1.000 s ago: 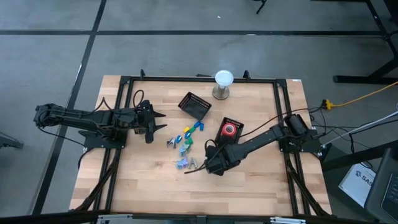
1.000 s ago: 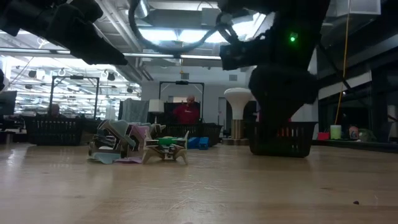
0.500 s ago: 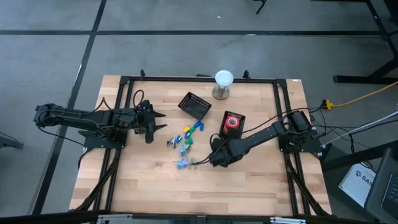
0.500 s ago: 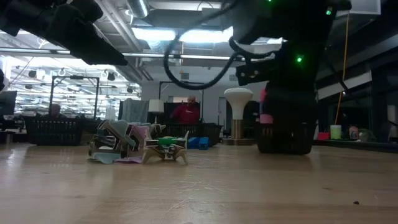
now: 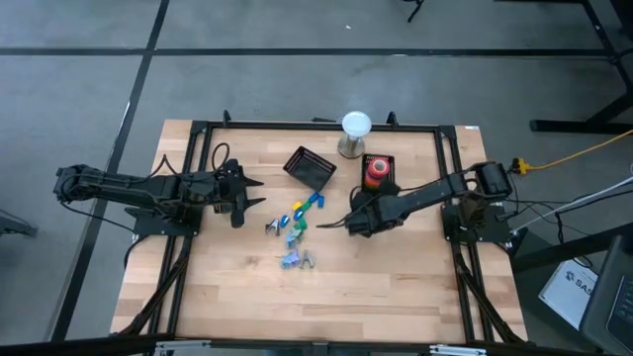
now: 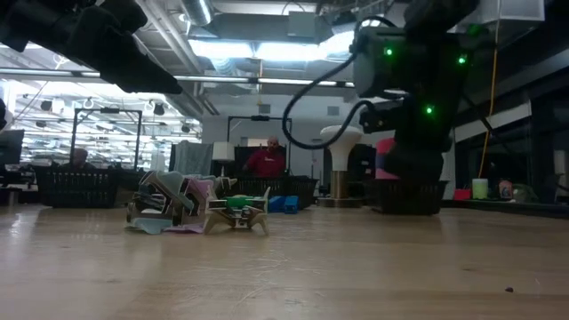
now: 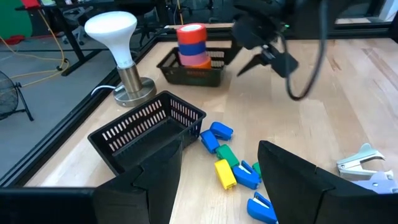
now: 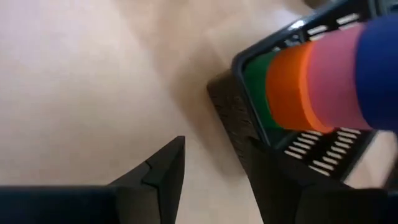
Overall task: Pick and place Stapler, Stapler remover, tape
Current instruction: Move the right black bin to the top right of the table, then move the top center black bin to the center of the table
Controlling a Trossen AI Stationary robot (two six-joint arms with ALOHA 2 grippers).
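Note:
The empty black basket (image 5: pixel 310 168) is crooked at the staplers' far end, so next I take its near rim (image 5: pixel 321 186) with my right gripper and drag it beside the pile.
The tape (image 7: pixel 191 43) is a stack of coloured rolls, red on top, standing in a small black basket (image 5: pixel 377 184) at the table's far middle. My right gripper (image 5: pixel 341 222) is open, low over the table just near of that basket, fingers pointing toward the table's left. Small blue, green and yellow blocky staplers (image 7: pixel 225 163) and grey claw-shaped stapler removers (image 7: pixel 364 158) lie loose at the table's middle. My left gripper (image 5: pixel 255 194) waits open at the left, pointing toward the pile. My right gripper tilts steeply down beside the tape basket, coming from the table's right. The outer side of one finger (image 8: pixel 280 186) is at the basket's near wall (image 8: pixel 233 115); the finger hides the place of contact. The basket stands upright on the table.
A second, empty black basket (image 5: pixel 310 166) stands upright just left of the tape basket. A white-topped lamp (image 5: pixel 355 133) stands at the far edge, close to the tape basket. Black frame rails (image 5: pixel 198 168) run along the table's sides. Bare wood spreads across the near half.
My right gripper has swung from the table's near middle toward the far edge and slightly right. The basket with the tape stack has slid along the table with it, staying upright, and now stands close to the lamp.

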